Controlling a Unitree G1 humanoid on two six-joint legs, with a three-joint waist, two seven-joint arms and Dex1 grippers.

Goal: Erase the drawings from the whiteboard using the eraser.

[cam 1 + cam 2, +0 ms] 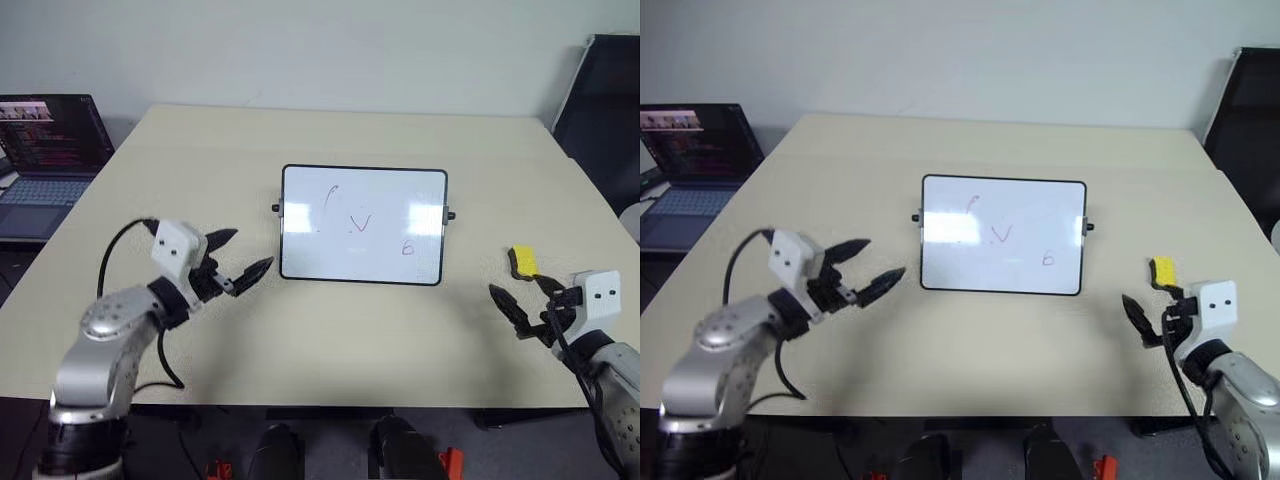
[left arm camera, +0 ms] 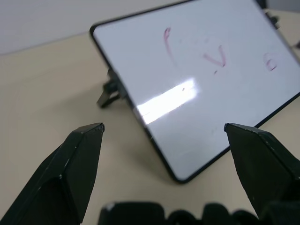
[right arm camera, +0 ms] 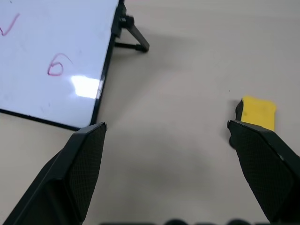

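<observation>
My right gripper's fingers have the yellow eraser (image 1: 523, 261) outside them, by the end of one finger. I should swing the fingers over and line them up squarely with the eraser's long sides (image 1: 514, 264).
The whiteboard (image 1: 380, 255) stands propped at the middle of the table, black-framed. On it are red drawings: a curved stroke (image 1: 330, 200), a "v" (image 1: 359, 223) and a "6" (image 1: 407, 247). The yellow eraser (image 1: 522, 261) lies on the table to the right of the board. My left gripper (image 1: 252, 249) hovers open just left of the board's near left corner, pointing at it. My right gripper (image 1: 520, 297) is open and empty, just short of the eraser (image 3: 258, 112), which sits by one fingertip (image 3: 253, 136).
An open laptop (image 1: 45, 150) sits on a lower surface off the table's far left. A dark chair back (image 1: 605, 100) stands at the far right. The beige table (image 1: 350, 340) has bare room in front of and behind the board.
</observation>
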